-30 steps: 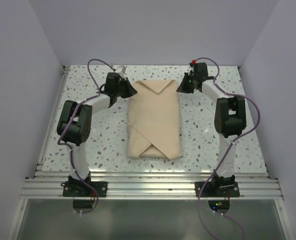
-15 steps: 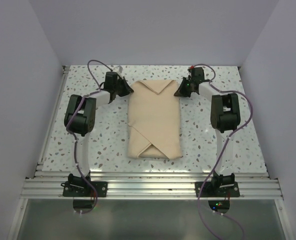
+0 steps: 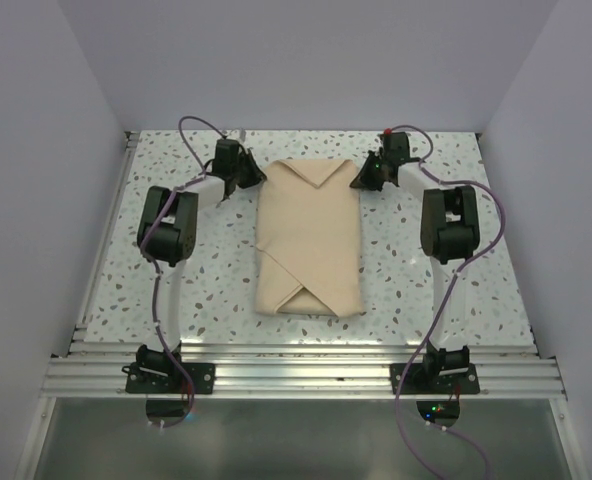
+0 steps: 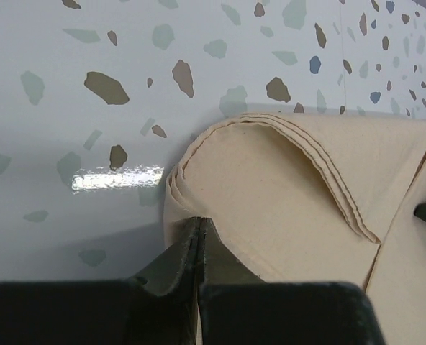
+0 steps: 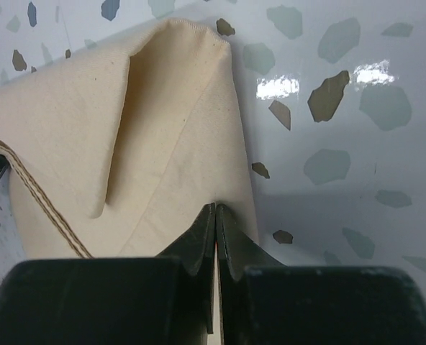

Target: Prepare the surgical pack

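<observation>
My left gripper's shut fingers are resting on the bundle's side, short of the layered folds. I should open the fingers and pinch those folds at the bundle's far corner.
The surgical pack lies as a wrapped tan-beige bundle in the middle of the speckled table, with envelope flaps at its far and near ends. Its tray and instruments are hidden inside. My left gripper is shut, with its tips resting on the bundle's far left corner; the left wrist view shows the jaws pressed together. My right gripper is shut too, with its tips on the far right corner. No pinched fold of cloth shows between either pair of jaws.
The white speckled table is walled at the left, right and back. An aluminium rail runs along the near edge, where both arm bases are bolted. Purple cables loop over each arm.
Both arms have stretched further out, their elbows moving toward the far side, and both grippers have come down at the bundle's far corners. The bundle has kept its shape.
</observation>
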Tool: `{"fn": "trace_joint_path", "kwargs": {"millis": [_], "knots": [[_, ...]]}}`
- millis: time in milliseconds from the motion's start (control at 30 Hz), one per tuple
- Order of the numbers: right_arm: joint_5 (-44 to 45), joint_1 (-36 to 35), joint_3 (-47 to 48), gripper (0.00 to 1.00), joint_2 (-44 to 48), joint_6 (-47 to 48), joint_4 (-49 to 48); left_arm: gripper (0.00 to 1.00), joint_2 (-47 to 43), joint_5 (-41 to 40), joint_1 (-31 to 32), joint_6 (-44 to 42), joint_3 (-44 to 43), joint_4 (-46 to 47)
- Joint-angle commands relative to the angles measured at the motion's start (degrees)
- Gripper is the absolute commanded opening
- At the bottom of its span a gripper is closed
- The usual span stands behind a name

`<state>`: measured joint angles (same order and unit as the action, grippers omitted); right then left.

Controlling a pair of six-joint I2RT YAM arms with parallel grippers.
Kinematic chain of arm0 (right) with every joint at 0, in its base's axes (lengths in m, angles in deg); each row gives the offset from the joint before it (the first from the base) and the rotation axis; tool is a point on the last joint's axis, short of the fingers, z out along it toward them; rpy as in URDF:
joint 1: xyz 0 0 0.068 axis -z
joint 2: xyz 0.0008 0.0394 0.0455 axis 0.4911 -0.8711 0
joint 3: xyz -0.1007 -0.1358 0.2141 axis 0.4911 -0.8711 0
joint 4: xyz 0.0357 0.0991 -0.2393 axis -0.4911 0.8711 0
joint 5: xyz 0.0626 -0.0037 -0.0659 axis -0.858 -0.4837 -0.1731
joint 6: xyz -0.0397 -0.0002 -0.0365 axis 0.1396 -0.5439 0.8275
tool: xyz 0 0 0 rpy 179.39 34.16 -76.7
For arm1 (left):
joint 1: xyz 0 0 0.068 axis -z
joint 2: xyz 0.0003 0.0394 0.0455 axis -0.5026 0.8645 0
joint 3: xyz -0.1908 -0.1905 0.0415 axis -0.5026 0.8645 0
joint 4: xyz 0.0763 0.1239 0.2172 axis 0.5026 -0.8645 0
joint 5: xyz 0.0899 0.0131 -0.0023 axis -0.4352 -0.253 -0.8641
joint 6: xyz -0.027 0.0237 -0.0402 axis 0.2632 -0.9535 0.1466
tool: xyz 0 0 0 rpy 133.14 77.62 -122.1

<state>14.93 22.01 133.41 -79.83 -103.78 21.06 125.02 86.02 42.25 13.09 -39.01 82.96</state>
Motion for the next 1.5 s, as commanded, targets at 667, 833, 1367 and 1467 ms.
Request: {"fn": "trace_joint_path", "kwargs": {"millis": [667, 833, 1367, 1467], "knots": [[2.71, 2.65, 13.66, 0.15, -7.21, -1.37, -0.01, 0.34, 0.69, -1.96, -3.20, -3.33, -3.67, 0.76], [4.11, 2.65, 10.49, 0.23, -2.21, 0.47, -1.07, 0.43, -4.24, -3.46, -3.29, -5.17, -2.07, -0.19], [6.14, 2.74, 8.81, 0.48, -0.69, 3.99, 0.34, 0.59, -5.04, -3.11, -3.46, -6.23, -0.49, -1.42], [5.52, 2.74, 9.95, 0.48, -3.15, 3.73, 0.69, 0.60, -3.55, -2.23, -3.37, -5.97, -1.36, -1.51]]}}
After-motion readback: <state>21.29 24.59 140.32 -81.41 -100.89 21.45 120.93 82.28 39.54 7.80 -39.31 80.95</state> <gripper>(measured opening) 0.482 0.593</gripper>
